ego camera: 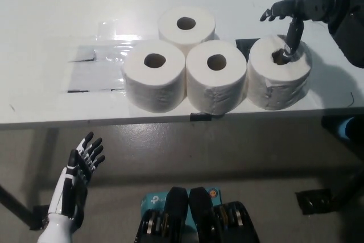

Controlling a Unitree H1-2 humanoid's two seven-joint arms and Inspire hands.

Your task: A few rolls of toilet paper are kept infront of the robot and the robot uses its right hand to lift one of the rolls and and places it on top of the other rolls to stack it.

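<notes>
A corner of the dark patch (245, 45) sticks out past the fourth roll (278, 73), so a wider hidden part of the patch will come into view when the robot lifts the fourth roll.
Four white toilet paper rolls stand upright on the white table (45, 21). Three form a cluster: a back roll (186, 25), a front left roll (154, 75) and a front middle roll (216, 78). A fourth roll (278, 83) stands right beside the front middle roll, at the right. My black right hand (301, 7) hovers over that fourth roll, fingers spread, with one finger reaching down to the rim of its core hole. It holds nothing. My white left hand (77, 177) rests open below the table edge at the lower left.
A clear plastic sheet (94, 69) with black tape marks lies on the table left of the cluster. A dark patch (245, 45) sits behind the right roll. The table's front edge (114, 122) runs just below the rolls.
</notes>
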